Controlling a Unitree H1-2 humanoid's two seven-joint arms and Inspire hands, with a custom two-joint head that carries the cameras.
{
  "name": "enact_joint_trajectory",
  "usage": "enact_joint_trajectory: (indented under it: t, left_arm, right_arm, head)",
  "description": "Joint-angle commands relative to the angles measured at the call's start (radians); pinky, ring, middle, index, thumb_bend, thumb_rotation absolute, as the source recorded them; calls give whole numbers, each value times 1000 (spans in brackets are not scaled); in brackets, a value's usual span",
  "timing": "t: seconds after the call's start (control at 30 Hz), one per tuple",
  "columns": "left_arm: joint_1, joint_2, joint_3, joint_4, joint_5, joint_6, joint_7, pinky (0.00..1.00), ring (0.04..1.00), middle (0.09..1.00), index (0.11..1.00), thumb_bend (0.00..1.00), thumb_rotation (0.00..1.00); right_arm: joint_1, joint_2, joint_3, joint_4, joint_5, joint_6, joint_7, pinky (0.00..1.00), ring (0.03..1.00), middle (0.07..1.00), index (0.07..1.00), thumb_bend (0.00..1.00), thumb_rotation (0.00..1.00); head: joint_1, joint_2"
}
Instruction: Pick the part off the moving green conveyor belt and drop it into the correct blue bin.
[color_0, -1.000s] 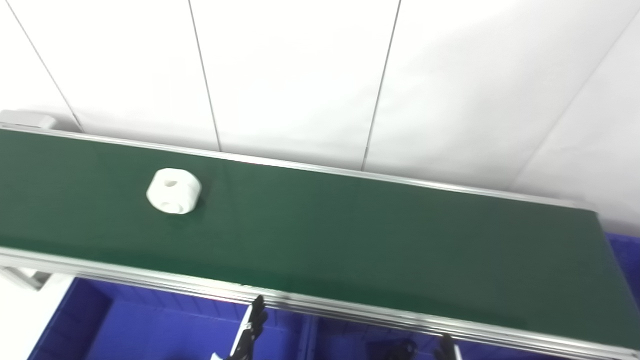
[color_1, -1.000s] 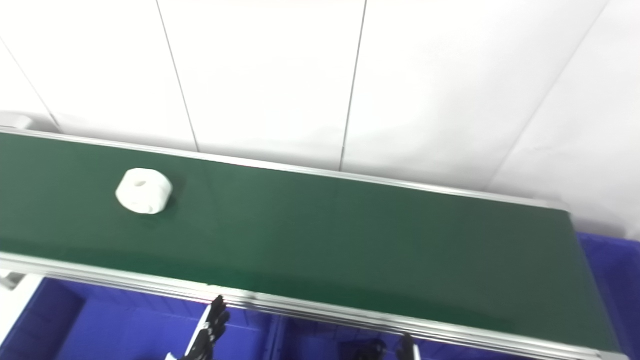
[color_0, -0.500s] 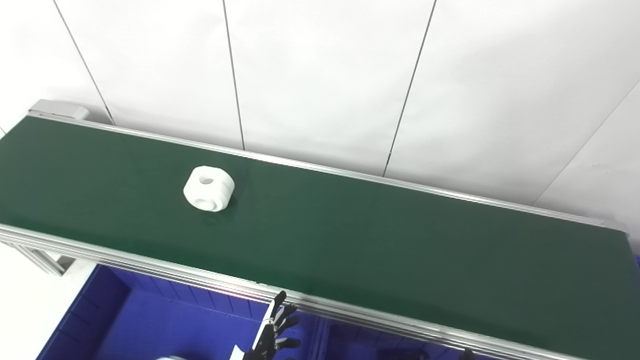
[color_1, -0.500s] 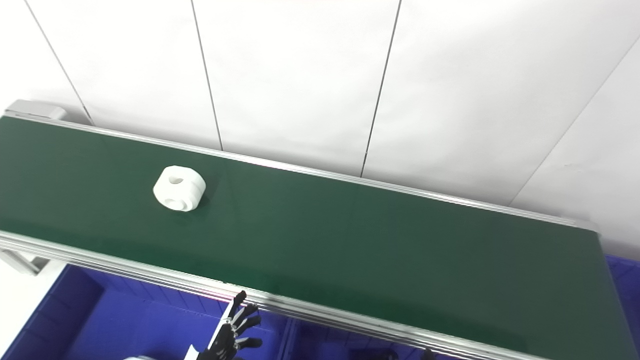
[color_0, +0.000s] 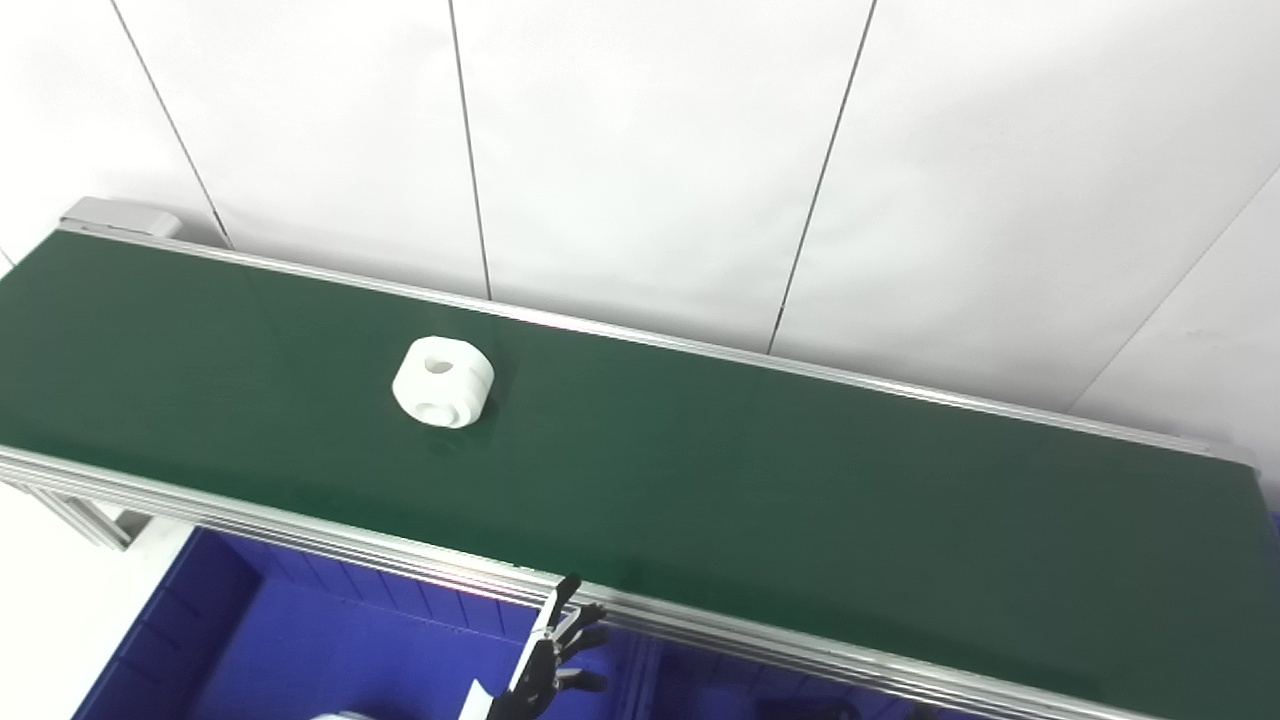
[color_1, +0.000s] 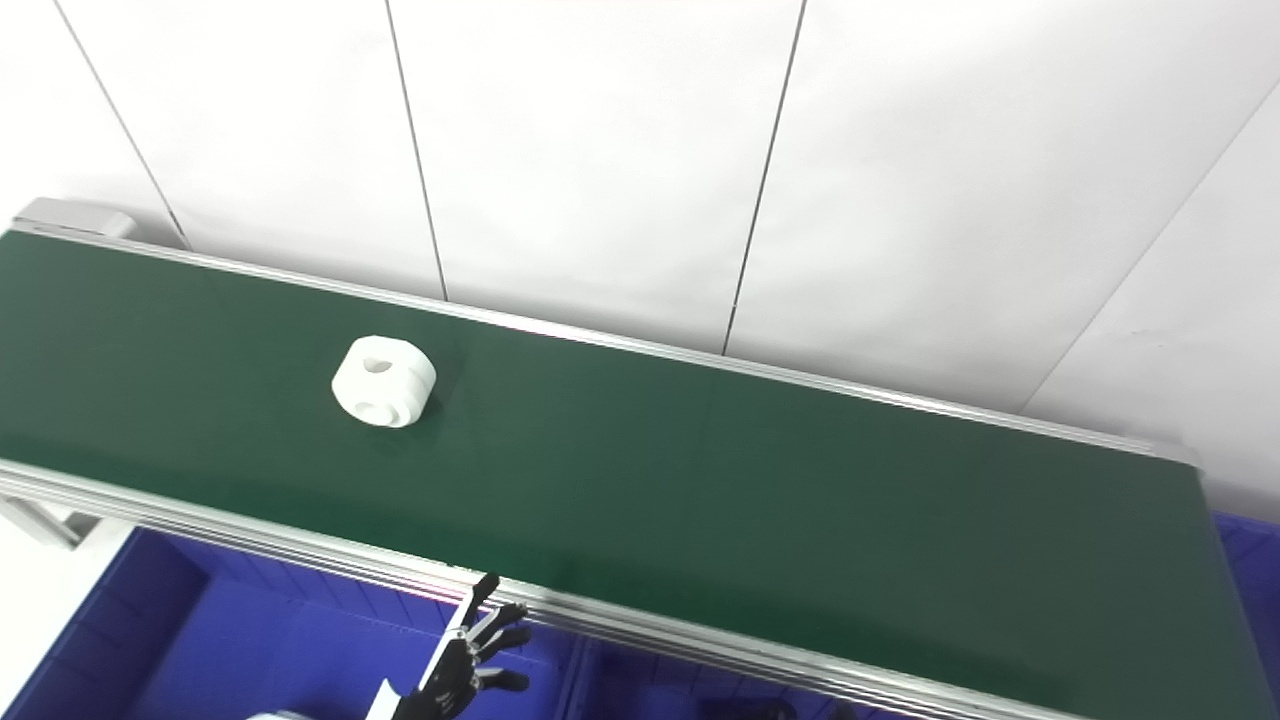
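A part's white edge (color_0: 341, 716) sticks up a little in the blue bin, so the robot should expect another part to be lying there already when it carries the part (color_0: 443, 382) over.
A white round part (color_0: 443, 382) with a hole in its top lies on the green conveyor belt (color_0: 760, 480), left of the middle. My left hand (color_0: 548, 665) hovers below the belt's near rail, over the blue bin (color_0: 300, 650). Its fingers are spread and hold nothing. It is well short of the part, nearer me and slightly to the right. Of my right hand (color_1: 848, 712) only a dark tip shows at the bottom edge, too little to judge.
An aluminium rail (color_0: 300, 540) runs along the belt's near side. A divider (color_0: 640, 680) splits the blue bins under it, and another blue bin (color_1: 1240, 540) sits past the belt's right end. A white panelled wall (color_0: 640, 150) stands behind.
The camera turned left early on. The part has ridden the belt a little to the right. My left hand's fingers have spread apart, and my right hand has sunk towards the bottom edge.
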Motion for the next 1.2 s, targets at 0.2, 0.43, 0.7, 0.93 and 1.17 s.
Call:
enact_joint_trajectory:
  t: [0.2, 0.43, 0.7, 0.93, 1.17]
  left_arm:
    - [-132, 7, 83, -181, 89, -13, 8, 531, 757, 820, 818, 885, 531]
    - [-430, 170, 242, -289, 120, 160, -228, 715, 831, 794, 764, 994, 442]
    - [-631, 288, 307, -296, 223, 322, -427, 832, 892, 901, 824, 1000, 287]
    - [-758, 376, 316, -169, 315, 314, -471, 910, 906, 916, 844, 1000, 239]
    - [-861, 434, 276, -14, 359, 301, -513, 941, 928, 933, 859, 1000, 237]
  right_arm:
    - [7, 0, 10, -34, -25, -49, 16, 1000, 1000, 1000, 1000, 741, 1000]
    - [2, 2, 14, -32, -16, -42, 18, 1000, 999, 1000, 1000, 732, 1000]
    - [5, -3, 12, -37, 17, -29, 37, 1000, 999, 1000, 1000, 732, 1000]
    - [-3, -5, 9, -33, 17, -27, 49, 1000, 1000, 1000, 1000, 735, 1000]
    - [-4, 1, 10, -43, 0, -9, 45, 1000, 998, 1000, 1000, 749, 1000]
  head:
    - [-3, 5]
    - [-6, -1]
    - [-6, -2]
    - [-6, -4]
    - [-8, -2]
